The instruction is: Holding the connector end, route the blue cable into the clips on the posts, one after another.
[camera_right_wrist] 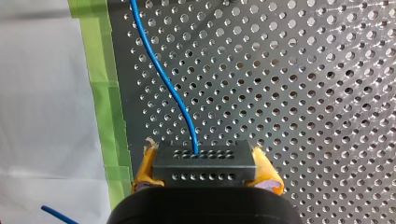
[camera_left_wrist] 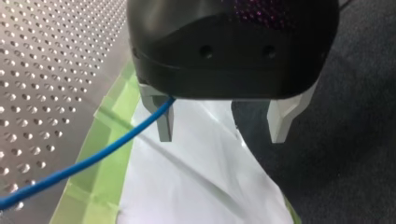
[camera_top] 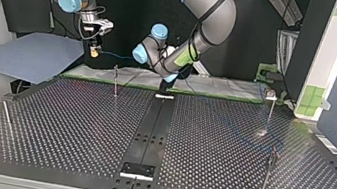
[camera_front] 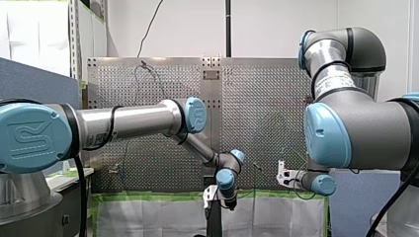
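The blue cable [camera_right_wrist: 191,128] comes out of the connector in a smooth, shallow bow [camera_right_wrist: 161,74]. I expect the cable to hold that gentle curve when I carry it.
In the right wrist view my right gripper [camera_right_wrist: 205,167] is shut with its yellow pads [camera_right_wrist: 145,164] on a black connector [camera_right_wrist: 203,157]. The blue cable [camera_right_wrist: 163,74] leaves the connector and runs ahead over the perforated table. In the top view this gripper [camera_top: 93,52] hangs above the table's far edge at the left, and the cable [camera_top: 114,55] stretches right toward my left arm. My left gripper [camera_left_wrist: 224,123] is open, above white sheet and green tape. The cable [camera_left_wrist: 93,158] passes against one finger [camera_left_wrist: 164,122], unclamped. Thin posts [camera_top: 115,80] [camera_top: 271,109] stand near the far edge.
Two more posts [camera_top: 6,117] [camera_top: 268,176] stand nearer the camera in the top view. A black rail [camera_top: 148,132] runs down the table's middle. A blue-grey panel [camera_top: 30,56] lies off the table at the left. Green tape [camera_left_wrist: 100,163] borders the perforated plate.
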Tool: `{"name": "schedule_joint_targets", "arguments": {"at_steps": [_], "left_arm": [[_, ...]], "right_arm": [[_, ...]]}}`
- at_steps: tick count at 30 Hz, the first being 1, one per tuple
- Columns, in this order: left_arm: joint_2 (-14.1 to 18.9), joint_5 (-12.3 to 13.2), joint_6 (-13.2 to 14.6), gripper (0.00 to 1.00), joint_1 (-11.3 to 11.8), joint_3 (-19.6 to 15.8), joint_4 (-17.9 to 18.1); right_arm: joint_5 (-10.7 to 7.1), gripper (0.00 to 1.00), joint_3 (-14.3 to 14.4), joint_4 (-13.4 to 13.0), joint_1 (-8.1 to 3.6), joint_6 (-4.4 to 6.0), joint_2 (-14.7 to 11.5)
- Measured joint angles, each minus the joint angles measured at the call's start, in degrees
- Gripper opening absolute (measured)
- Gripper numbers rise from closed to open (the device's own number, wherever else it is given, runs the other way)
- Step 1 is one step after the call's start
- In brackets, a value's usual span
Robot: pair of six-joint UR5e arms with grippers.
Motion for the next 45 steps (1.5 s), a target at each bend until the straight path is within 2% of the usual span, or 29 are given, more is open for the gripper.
{"name": "schedule_joint_targets", "arguments": {"at_steps": [2, 3, 5, 6, 7, 8, 9, 10, 12, 13, 14, 15, 17, 27, 31, 39, 45], "left_arm": [[0.0, -0.6, 0.1, 0.8, 0.0, 0.0, -0.1], [0.0, -0.8, 0.1, 0.8, 0.0, 0.0, -0.1], [0.0, -1.0, 0.1, 0.62, 0.0, 0.0, 0.0], [0.0, -1.1, 0.0, 0.62, 0.0, 0.0, 0.0], [0.0, -1.2, 0.0, 0.55, -0.1, 0.0, 0.0], [0.0, -1.2, 0.0, 0.43, -0.1, 0.0, 0.1], [0.0, -1.2, -0.1, 0.43, -0.1, 0.0, 0.1], [0.0, -1.3, -0.2, 0.31, -0.2, 0.0, 0.2], [0.0, -1.3, -0.6, 0.27, -0.3, 0.0, 0.4], [0.0, -1.3, -0.8, 0.18, -0.3, 0.0, 0.6], [0.0, -1.3, -1.0, 0.13, -0.4, 0.0, 0.8], [0.0, -1.3, -1.2, 0.13, -0.5, 0.0, 1.1], [0.0, -1.2, -1.3, 0.02, -0.7, 0.0, 1.7], [0.0, -0.8, -1.3, 0.0, -1.1, 0.0, 2.8], [0.1, -1.4, -1.3, 0.0, -1.2, 0.0, 2.9], [0.6, -5.7, -1.4, 0.0, -2.5, -0.2, 3.6], [2.4, -9.0, -1.6, 0.0, -3.7, -2.6, 5.9]], "right_arm": [[0.0, 0.0, 0.0, 0.0, 0.0, 0.02, 0.0], [0.0, 0.0, 0.0, 0.0, 0.0, 0.02, 0.0], [0.0, 0.0, 0.0, 0.0, 0.0, 0.03, 0.0], [0.0, 0.0, 0.0, 0.0, 0.0, 0.03, 0.0], [0.0, 0.0, 0.0, 0.0, 0.01, 0.01, 0.0], [0.0, 0.0, 0.0, 0.0, 0.01, 0.0, 0.0], [0.0, 0.0, 0.0, 0.0, 0.01, -0.01, 0.0], [0.0, 0.0, 0.0, 0.0, 0.01, -0.02, 0.0], [0.0, 0.0, -0.1, 0.0, 0.0, -0.01, 0.0], [0.0, 0.0, -0.1, 0.0, 0.01, -0.01, 0.0], [0.0, 0.0, -0.1, 0.0, 0.01, -0.02, 0.0], [0.0, 0.0, 0.0, 0.0, 0.01, -0.02, 0.0], [0.0, 0.0, 0.0, 0.0, 0.01, 0.0, 0.0], [0.0, 0.0, 0.0, 0.0, 0.01, 0.03, 0.0], [0.0, 0.0, -0.1, 0.0, -0.08, 0.11, 0.0], [-0.01, 0.0, -0.3, 0.2, -0.77, 1.0, 0.0], [0.15, 0.0, -0.7, 0.8, -1.36, 1.4, 0.0]]}}
